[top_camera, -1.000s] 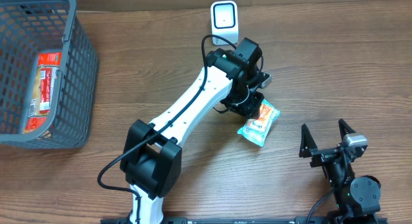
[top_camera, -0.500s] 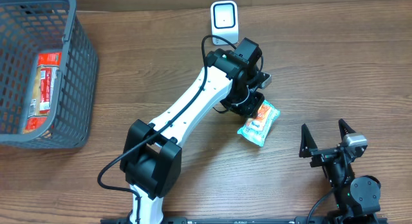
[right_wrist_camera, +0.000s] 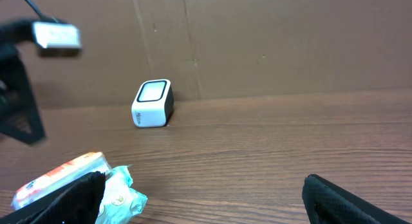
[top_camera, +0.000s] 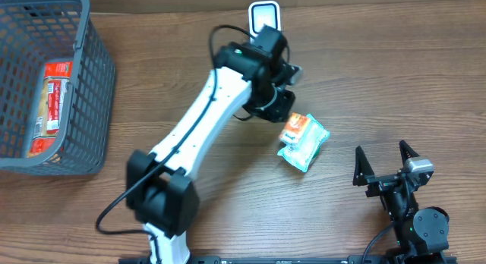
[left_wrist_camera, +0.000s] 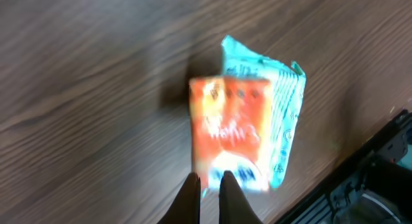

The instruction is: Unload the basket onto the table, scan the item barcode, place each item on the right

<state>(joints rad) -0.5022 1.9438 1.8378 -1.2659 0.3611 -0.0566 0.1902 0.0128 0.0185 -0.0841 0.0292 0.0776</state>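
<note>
The orange packet overlaps the teal packet, so the robot's left gripper should put the orange packet down flat on the clear wood (top_camera: pixel 260 137) beside it and grip it again before scanning.
The item is an orange packet (top_camera: pixel 293 127) (left_wrist_camera: pixel 228 130) that overlaps a teal packet (top_camera: pixel 307 148) (left_wrist_camera: pixel 286 114) on the wooden table. My left gripper (top_camera: pixel 282 111) (left_wrist_camera: pixel 209 186) is shut on the orange packet's edge, its fingertips nearly touching; the view is blurred. The white barcode scanner (top_camera: pixel 264 17) (right_wrist_camera: pixel 153 103) stands at the table's back, just behind my left wrist. At the front right my right gripper (top_camera: pixel 386 164) (right_wrist_camera: pixel 206 201) rests open and holds nothing. In its view both packets (right_wrist_camera: pixel 61 176) lie at the lower left.
A grey wire basket (top_camera: pixel 95 82) stands at the far left with a red packet (top_camera: pixel 53 97) inside. The table's front edge runs just below my right arm's base (top_camera: pixel 414 226).
My left gripper has finished closing and swung up and to the left toward the scanner, dragging the orange packet with it. The right arm has not moved.
</note>
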